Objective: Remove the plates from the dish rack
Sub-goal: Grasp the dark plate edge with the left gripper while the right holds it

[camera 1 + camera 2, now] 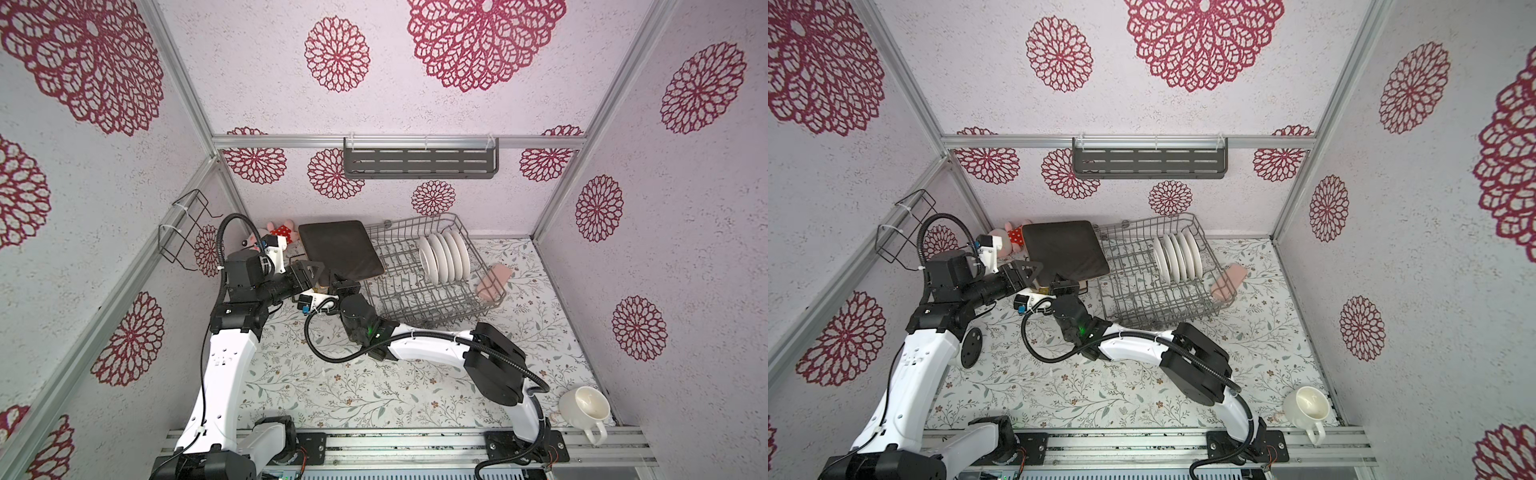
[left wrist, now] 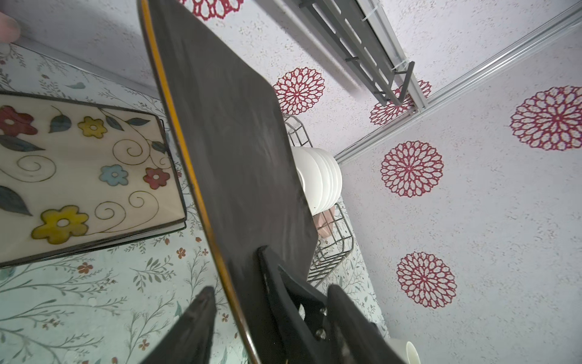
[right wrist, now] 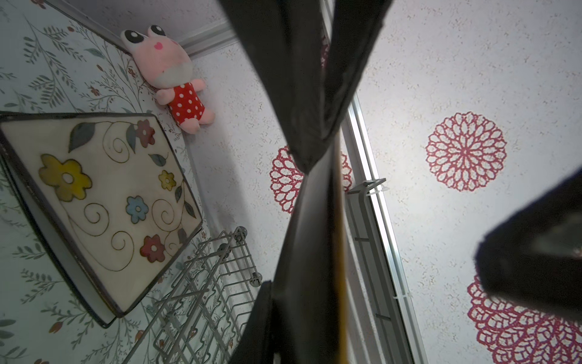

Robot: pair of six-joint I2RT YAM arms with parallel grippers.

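Observation:
The dark brown plate (image 2: 242,176) lies at a slant across my left gripper's fingers. That gripper should line up with the plate's edge (image 2: 221,267) and close before my right gripper opens.
A dark brown square plate (image 1: 338,249) (image 1: 1065,249) hangs tilted in the air just left of the dish rack (image 1: 419,224) (image 1: 1142,299). My right gripper (image 1: 338,284) (image 3: 299,315) is shut on its near edge. My left gripper (image 1: 312,269) (image 2: 236,274) straddles the plate's near left corner, open, with one finger still apart from the rim. Several small round white plates (image 1: 444,257) (image 2: 321,179) stand upright in the rack. A white square plate (image 2: 78,176) (image 3: 104,201) with painted flowers and a dark rim lies flat on the table beneath the held plate.
A pink plush toy (image 1: 280,232) (image 3: 176,82) lies against the back wall. A pink block (image 1: 492,280) leans at the rack's right end. A white mug (image 1: 584,409) sits at the front right. A slotted shelf (image 1: 419,162) and a wire holder (image 1: 183,232) hang on the walls.

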